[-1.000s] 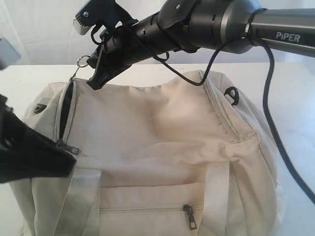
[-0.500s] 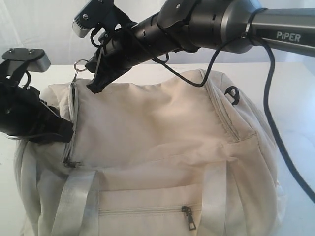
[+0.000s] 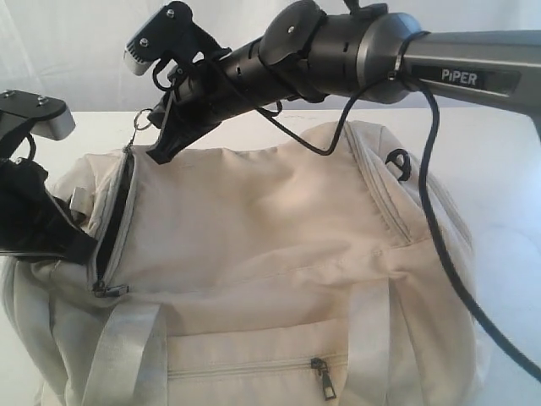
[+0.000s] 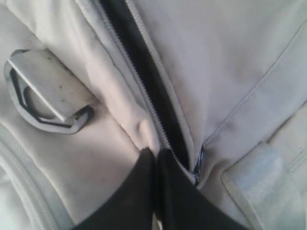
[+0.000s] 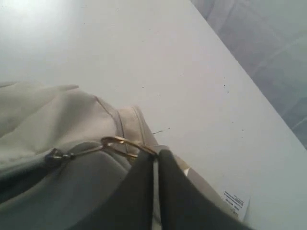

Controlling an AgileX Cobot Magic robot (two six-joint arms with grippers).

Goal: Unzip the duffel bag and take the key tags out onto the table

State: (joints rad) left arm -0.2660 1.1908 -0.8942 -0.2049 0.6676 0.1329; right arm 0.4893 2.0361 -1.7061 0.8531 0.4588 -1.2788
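The fingers of the robot's right gripper pinch only the outer edge of the metal ring [image 5: 146,148], so the robot should open them, back off and get the ring's middle [image 3: 143,119] deeper into its right gripper.
The beige duffel bag [image 3: 279,237] fills the exterior view on the white table [image 3: 507,169]. Its top zipper stands partly open at the left, a dark slit [image 3: 114,224] ending at a slider [image 3: 110,289]. My right gripper [image 3: 161,150] reaches across from the right and is shut on a metal ring [image 5: 122,143] fixed to the zipper pull [image 5: 53,155], held above the bag's far end. At the slit's left side, my left gripper [image 4: 156,152] is shut on a fold of the bag's fabric edge [image 4: 141,132]. The key tags are hidden.
A flat metal strap ring [image 4: 48,91] lies on the bag beside the left gripper. A zipped side pocket [image 3: 321,376] and pale webbing straps [image 3: 127,355] face the exterior camera. The right arm's cable [image 3: 439,245] hangs over the bag's right end. A white label [image 5: 235,199] sticks out near the ring.
My left gripper has come in from the lower left and closed on the bag's edge beside the zipper. The slit has spread wider. The right gripper keeps hold of the ring.
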